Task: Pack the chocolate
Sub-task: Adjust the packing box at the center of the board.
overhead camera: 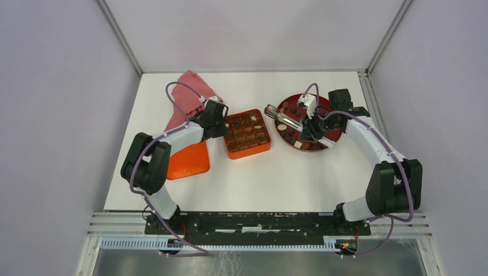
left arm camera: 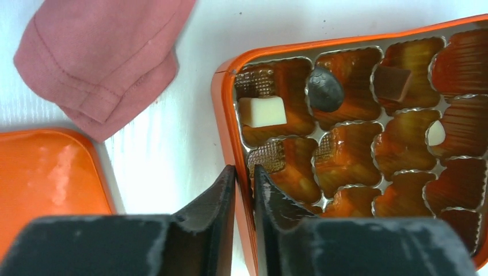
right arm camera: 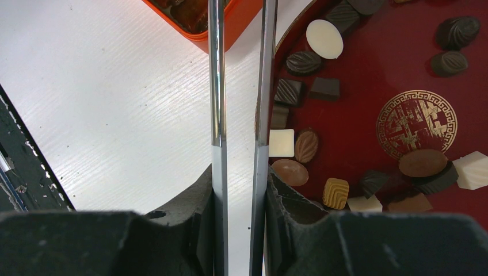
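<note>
The orange gridded box (overhead camera: pixel 247 133) is at a slant, so the robot's left gripper should draw its side (left arm camera: pixel 228 135) toward the front and turn the box straight before the tongs lower chocolate.
The orange gridded box (overhead camera: pixel 247 133) sits mid-table. In the left wrist view several of its cells hold chocolate: a white block (left arm camera: pixel 262 111), a dark round piece (left arm camera: pixel 325 89) and a brown block (left arm camera: pixel 391 82). My left gripper (overhead camera: pixel 217 122) is shut on the box's left wall (left arm camera: pixel 244 178), one finger inside and one outside. My right gripper (overhead camera: pixel 311 127) is shut on metal tongs (overhead camera: pixel 281 117), whose two blades (right arm camera: pixel 217 86) run over the dark red plate (right arm camera: pixel 380 63) to just past its rim. Many loose chocolate pieces (right arm camera: pixel 325 39) lie on the plate. The tong tips are out of the wrist view.
The orange lid (overhead camera: pixel 187 160) lies left of the box, also in the left wrist view (left arm camera: pixel 46 178). A red cloth (overhead camera: pixel 190 95) lies at the back left, near the box's corner (left arm camera: pixel 103 57). The plate (overhead camera: pixel 332 138) is at the right.
</note>
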Available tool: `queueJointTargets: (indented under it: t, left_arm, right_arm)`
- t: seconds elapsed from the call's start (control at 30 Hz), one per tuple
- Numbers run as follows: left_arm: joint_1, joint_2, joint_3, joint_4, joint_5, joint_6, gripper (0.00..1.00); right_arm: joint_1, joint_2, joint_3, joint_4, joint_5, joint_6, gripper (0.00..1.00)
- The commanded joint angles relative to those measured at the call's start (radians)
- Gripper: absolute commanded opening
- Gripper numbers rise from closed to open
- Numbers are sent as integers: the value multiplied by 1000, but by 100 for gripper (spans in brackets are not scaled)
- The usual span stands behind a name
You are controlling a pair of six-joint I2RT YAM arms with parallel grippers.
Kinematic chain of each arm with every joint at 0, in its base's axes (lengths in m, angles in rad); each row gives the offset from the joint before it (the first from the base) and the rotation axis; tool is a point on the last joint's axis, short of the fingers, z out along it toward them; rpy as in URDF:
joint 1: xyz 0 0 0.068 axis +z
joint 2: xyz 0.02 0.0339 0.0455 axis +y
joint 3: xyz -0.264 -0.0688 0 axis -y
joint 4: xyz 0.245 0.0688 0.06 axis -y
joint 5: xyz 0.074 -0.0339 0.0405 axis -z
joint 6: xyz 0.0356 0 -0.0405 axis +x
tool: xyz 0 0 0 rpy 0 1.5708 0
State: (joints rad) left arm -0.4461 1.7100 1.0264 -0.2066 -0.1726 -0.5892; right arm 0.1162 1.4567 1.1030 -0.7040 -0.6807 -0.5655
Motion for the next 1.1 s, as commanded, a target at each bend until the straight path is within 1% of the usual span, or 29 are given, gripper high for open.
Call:
queueJointTargets:
  t: [0.0, 0.07, 0.1, 0.2, 0.27, 0.43, 0.6, 0.7, 0.8, 0.87, 0.93, 1.0, 1.07]
  left_arm:
    - [-9, 19, 51, 27, -4, 55, 14]
    - [-17, 19, 51, 27, -17, 53, 5]
    - [-22, 16, 49, 28, -22, 52, 2]
    - [-40, -19, 38, 36, -60, 61, 2]
    - [-62, -61, 19, 50, -113, 71, 2]
    - [-128, -194, -40, 88, -274, 82, 2]
    - [-206, -307, -96, 124, -438, 104, 2]
    - [-222, -343, -108, 123, -458, 109, 2]
    - [-221, -339, -110, 104, -449, 89, 2]
    - [-220, -302, -86, 69, -432, 67, 2]
    - [-218, -234, -37, 4, -416, 31, 2]
    - [-217, -172, 0, -43, -399, -6, 2]
    - [-212, -132, 17, -52, -360, -32, 2]
  right_arm:
    - [4, -26, 21, 33, -30, -6, 0]
    - [4, -20, 33, 24, -33, -8, 0]
    - [4, -18, 39, 21, -33, -10, 0]
    - [4, -15, 61, 6, -39, -16, 0]
    - [4, -16, 79, -6, -53, -19, 0]
    - [1, -31, 135, -36, -107, -34, 0]
    - [-4, -53, 174, -76, -166, -81, 0]
    - [-4, -61, 179, -113, -211, -131, 0]
    - [3, -71, 179, -170, -241, -215, 0]
    - [25, -83, 151, -179, -199, -255, 0]
    - [61, -92, 110, -175, -126, -281, 0]
    - [106, -104, 71, -153, -38, -283, 0]
    - [151, -108, 36, -117, 38, -266, 0]
